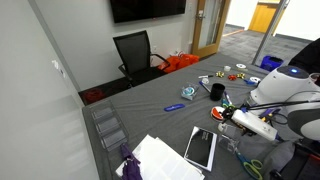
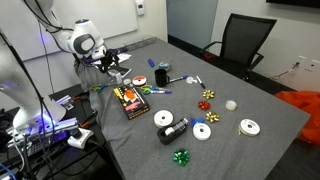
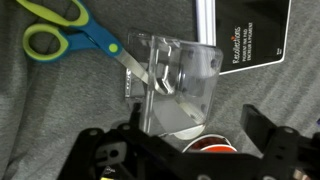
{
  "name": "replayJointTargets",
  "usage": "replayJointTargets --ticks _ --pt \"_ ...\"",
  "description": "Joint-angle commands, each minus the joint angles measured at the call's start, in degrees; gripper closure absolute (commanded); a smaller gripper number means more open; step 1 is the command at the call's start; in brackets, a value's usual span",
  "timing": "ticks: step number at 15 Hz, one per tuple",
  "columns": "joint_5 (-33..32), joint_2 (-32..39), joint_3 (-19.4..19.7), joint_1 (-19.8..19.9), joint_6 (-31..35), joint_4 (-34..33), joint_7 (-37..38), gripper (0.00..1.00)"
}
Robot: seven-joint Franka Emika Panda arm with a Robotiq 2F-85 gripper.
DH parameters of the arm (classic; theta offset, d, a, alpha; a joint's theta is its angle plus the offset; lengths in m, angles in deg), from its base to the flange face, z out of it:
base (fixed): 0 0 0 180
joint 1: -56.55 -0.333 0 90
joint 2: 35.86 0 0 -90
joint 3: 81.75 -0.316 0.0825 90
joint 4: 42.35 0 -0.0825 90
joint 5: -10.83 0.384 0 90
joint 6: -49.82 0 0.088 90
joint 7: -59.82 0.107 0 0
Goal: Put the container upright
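Note:
The clear plastic holder's raised edge (image 3: 151,82) is close to one of my gripper's fingers. Next, my gripper lines up its middle over that edge (image 3: 149,105), pinches it and tips the holder upright.
A black tape dispenser is on the grey table (image 2: 250,150), next to a white tape roll (image 2: 163,119). It is out of the wrist view. My gripper (image 2: 113,64) is far from it, at the table's other end, beyond the markers box (image 2: 130,100) and the black cup (image 2: 161,76). In the wrist view the gripper (image 3: 185,150) is open and empty. It hovers over a clear plastic holder (image 3: 178,75) and a red tape roll (image 3: 205,143). It also shows in an exterior view (image 1: 228,112).
Scissors with green and blue handles (image 3: 60,30) and a black booklet (image 3: 255,30) lie near the gripper. Ribbon bows (image 2: 207,100), a green bow (image 2: 181,156) and several white tape rolls (image 2: 249,127) dot the table. An office chair (image 2: 243,42) stands beyond it.

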Motion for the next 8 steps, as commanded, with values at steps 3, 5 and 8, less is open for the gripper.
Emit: replayJointTargets --ticks 3,5,8 --pt "-13.6 1.3 6.4 -0.7 12.0 0.0 7.2 0.0" --pt "-16.1 0.8 8.7 -1.1 14.3 0.0 8.2 0.0" --pt "-19.4 1.0 10.1 -1.0 13.8 -0.1 8.9 0.0"
